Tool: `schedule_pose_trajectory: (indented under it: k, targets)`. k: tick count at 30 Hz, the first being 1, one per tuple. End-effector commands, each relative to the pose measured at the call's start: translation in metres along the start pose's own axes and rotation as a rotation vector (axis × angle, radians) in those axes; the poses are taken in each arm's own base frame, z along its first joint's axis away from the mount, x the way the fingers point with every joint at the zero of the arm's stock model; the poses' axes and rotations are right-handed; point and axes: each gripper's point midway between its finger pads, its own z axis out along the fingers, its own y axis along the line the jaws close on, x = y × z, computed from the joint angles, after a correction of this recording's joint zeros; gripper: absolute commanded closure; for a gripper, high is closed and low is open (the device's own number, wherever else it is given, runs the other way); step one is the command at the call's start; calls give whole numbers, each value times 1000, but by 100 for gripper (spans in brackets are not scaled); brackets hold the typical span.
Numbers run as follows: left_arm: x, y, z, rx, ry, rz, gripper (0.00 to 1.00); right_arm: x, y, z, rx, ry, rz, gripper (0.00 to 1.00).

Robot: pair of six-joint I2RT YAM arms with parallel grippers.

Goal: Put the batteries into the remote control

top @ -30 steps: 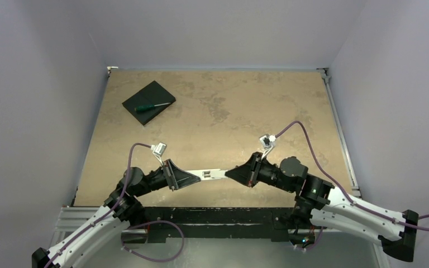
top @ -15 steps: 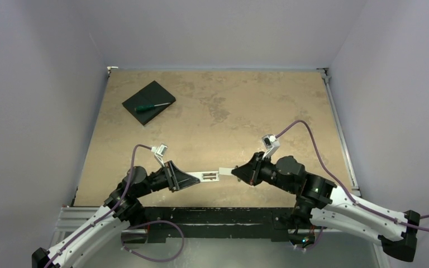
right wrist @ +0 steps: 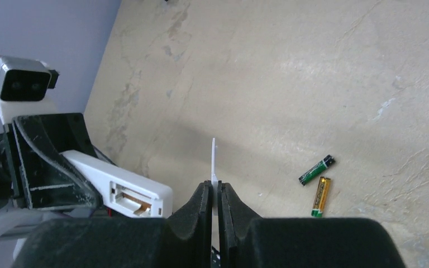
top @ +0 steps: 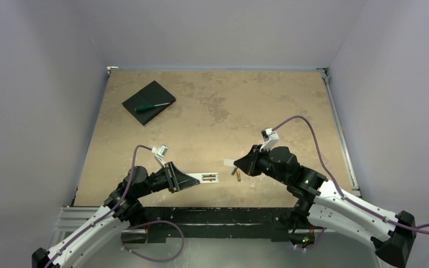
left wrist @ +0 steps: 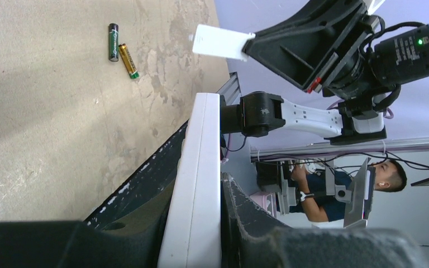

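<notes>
The white cover plate is clear of the remote's open compartment [top: 209, 177]. My right gripper carries on moving it along until it lies on free tabletop [right wrist: 375, 135] beyond the batteries.
My left gripper [top: 192, 180] is shut on one end of the white remote control [top: 208, 178] and holds it level near the table's front edge. In the left wrist view the remote [left wrist: 202, 151] runs edge-on between the jaws. Its battery compartment [right wrist: 129, 196] is open and holds no batteries. My right gripper [top: 239, 163] is shut on a thin white cover plate [top: 229, 163], edge-on in the right wrist view [right wrist: 213, 159], held apart from the remote. Two batteries [top: 236, 174] lie side by side on the table, seen too in the wrist views [right wrist: 317, 170] [left wrist: 113, 49].
A flat black square pad [top: 157, 94] lies at the far left with a green-handled screwdriver [top: 152, 106] on it. The black front rail [top: 212, 215] runs just below both grippers. A person sits beyond the table [left wrist: 313, 190].
My right gripper has pulled the white cover plate off the remote's end and moved right and back with it. The two batteries now show on the table. The left arm stayed.
</notes>
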Motion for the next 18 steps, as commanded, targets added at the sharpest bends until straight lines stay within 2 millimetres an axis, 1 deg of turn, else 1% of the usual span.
schedule_pose_trajectory:
  k: [1, 6, 9, 10, 11, 18]
  targets:
    - [-8, -20, -3, 61, -26, 59, 100, -13, -3, 10, -34, -26, -3, 100]
    - [-7, -19, -3, 60, -26, 59, 100, -18, -20, 20, -29, -18, 24, 100]
    - [-7, -18, -2, 58, -26, 58, 100, -21, -35, 24, -11, -17, 41, 100]
    - [-7, -18, -2, 58, -25, 56, 100, -22, -42, 26, 6, -15, 50, 100]
    - [-7, -18, -2, 57, -24, 54, 100, -25, -45, 27, 2, -27, 54, 100]
    - [-5, -15, 1, 56, -10, 50, 100, -26, -71, 37, 7, -23, 110, 100]
